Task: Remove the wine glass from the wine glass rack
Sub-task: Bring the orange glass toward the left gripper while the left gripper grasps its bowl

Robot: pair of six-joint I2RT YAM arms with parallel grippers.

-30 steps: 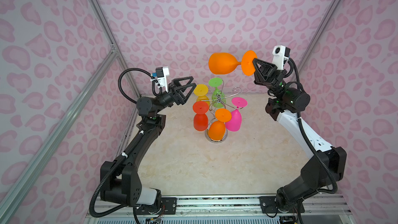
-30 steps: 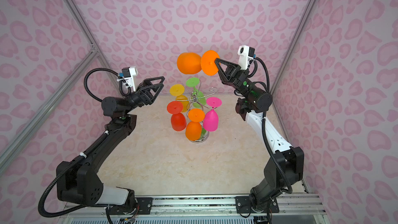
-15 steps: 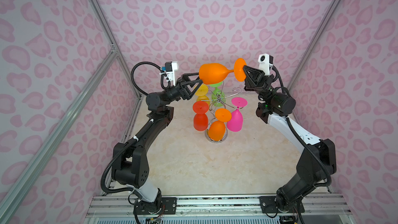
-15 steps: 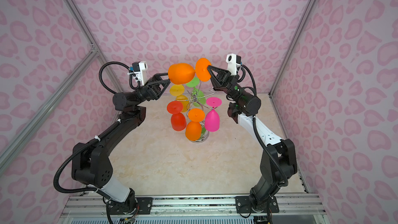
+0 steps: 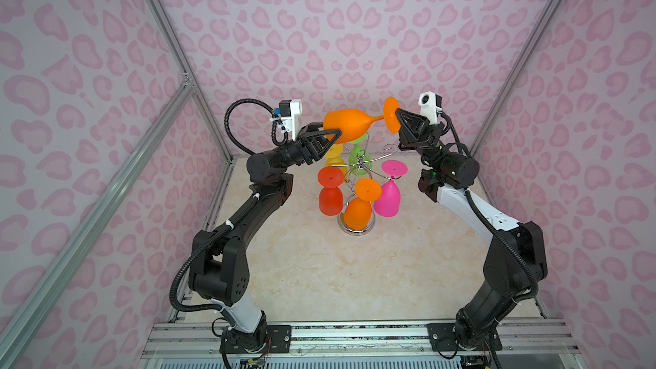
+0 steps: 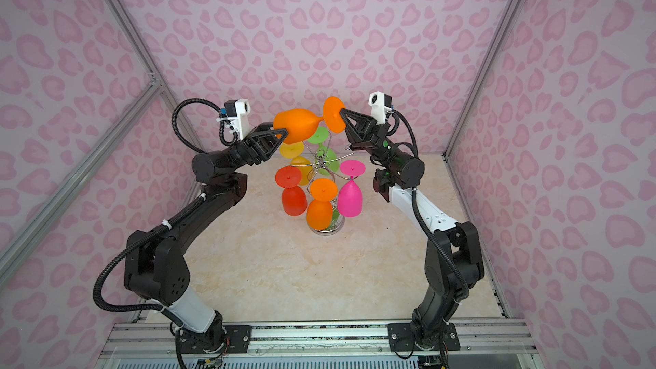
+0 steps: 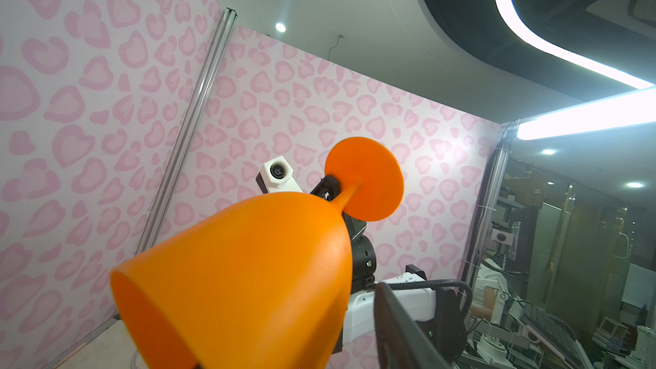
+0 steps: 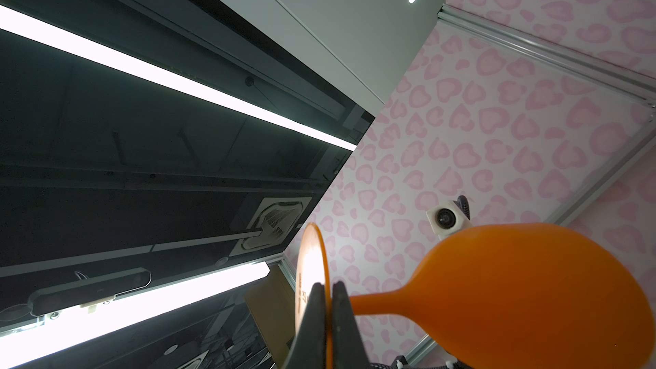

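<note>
My left gripper should take hold of the bowl before my right gripper opens, because my right gripper is clamped on the round foot that the orange wine glass must stand on.
An orange wine glass lies sideways in the air above the wine glass rack, free of its hooks. My right gripper is shut on the rim of the glass's round foot. My left gripper reaches the bowl from the other side, with its jaws around the bowl's open end. One left finger shows beside the bowl with a narrow gap between them; the other finger is hidden behind the bowl.
The chrome rack stands at the back middle of the marble table. A red glass, an orange glass, a pink glass, a green glass and a yellow glass hang on it upside down. Pink patterned walls close three sides.
The right arm brought the glass down and leftwards over the rack. The left arm rose to the bowl and its jaws narrowed around it.
</note>
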